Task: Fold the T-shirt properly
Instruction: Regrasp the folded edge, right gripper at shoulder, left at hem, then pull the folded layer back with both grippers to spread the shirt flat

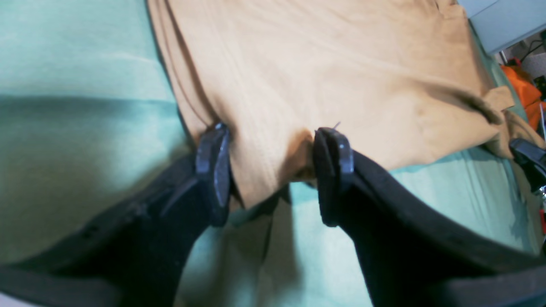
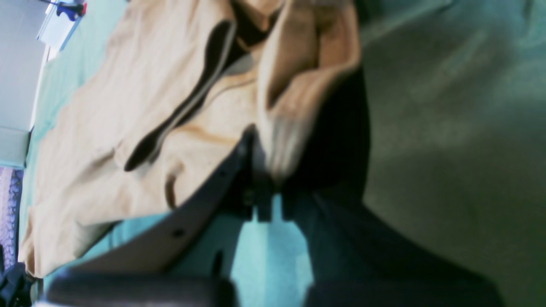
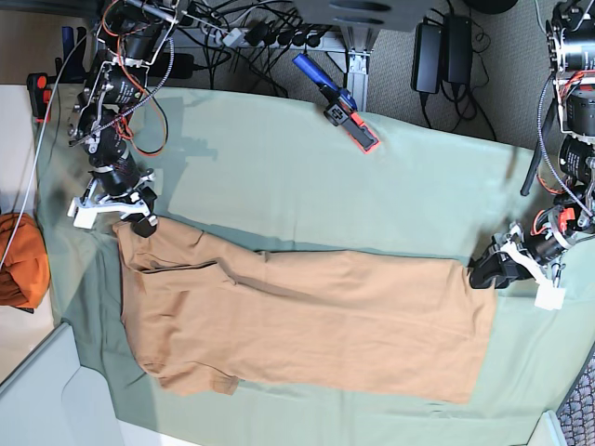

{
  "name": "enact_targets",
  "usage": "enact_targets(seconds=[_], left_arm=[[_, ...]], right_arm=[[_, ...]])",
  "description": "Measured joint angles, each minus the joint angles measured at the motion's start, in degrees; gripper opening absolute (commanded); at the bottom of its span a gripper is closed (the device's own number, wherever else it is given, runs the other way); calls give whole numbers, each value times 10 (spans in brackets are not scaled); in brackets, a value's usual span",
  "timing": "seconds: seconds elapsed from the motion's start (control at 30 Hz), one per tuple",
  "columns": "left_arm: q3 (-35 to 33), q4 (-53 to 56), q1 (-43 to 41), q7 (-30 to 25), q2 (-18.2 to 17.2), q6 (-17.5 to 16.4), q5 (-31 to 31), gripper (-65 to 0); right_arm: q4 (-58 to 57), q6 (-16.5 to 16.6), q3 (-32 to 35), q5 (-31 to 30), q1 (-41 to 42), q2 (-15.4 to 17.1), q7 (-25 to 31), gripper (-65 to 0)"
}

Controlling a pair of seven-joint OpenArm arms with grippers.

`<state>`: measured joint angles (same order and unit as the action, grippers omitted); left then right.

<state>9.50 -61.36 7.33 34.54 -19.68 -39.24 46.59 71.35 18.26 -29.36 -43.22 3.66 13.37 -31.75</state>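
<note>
The T-shirt's near edge point(image 3: 244, 263) is wavy, and my left gripper is open around its corner. My left gripper should close on that corner point(image 3: 467, 275) before both grippers pull the T-shirt's edge straight.
The tan T-shirt point(image 3: 307, 321) lies spread flat across the pale green sheet point(image 3: 279, 177). My left gripper point(image 3: 485, 269) sits at the shirt's near left corner. In the left wrist view it is open point(image 1: 273, 170), its two dark fingers point(image 1: 213, 170) straddling the shirt's edge point(image 1: 320, 76), with cloth between the jaws. My right gripper point(image 3: 141, 223) is at the shirt's near right corner. In the blurred right wrist view it looks shut point(image 2: 262, 170) on a raised fold of the shirt point(image 2: 294, 85).
A brighter orange cloth bundle point(image 3: 19, 260) lies off the sheet's right edge, also in the left wrist view point(image 1: 522, 91). A blue and red tool point(image 3: 337, 104) lies at the sheet's near edge. Cables and power bricks point(image 3: 432, 46) run along the table's near side. A grey box point(image 3: 42, 400) stands far right.
</note>
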Motion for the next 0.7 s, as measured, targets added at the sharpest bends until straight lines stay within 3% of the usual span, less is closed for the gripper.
enact_targets(seconds=[0.1,0.27,0.3,0.47,0.7], left_arm=[[0,0,0,-5,2,0,-5,-347],[0,0,1,-5,2,-2,-21,-633],[0,0,2,-5,2,-2,-21,-650],[0,-4,5,5,-5,-2,-28,-650],[0,-41,2,47,-47,-2,22,-650]], right_arm=[[0,0,0,0,0,0,0,-650],[0,0,0,0,0,0,0,-650],[0,0,0,0,0,0,0,-650],[1,0,0,-7,0,2,-19,-650],[63,3,0,-31,-19,12,-51,-650]])
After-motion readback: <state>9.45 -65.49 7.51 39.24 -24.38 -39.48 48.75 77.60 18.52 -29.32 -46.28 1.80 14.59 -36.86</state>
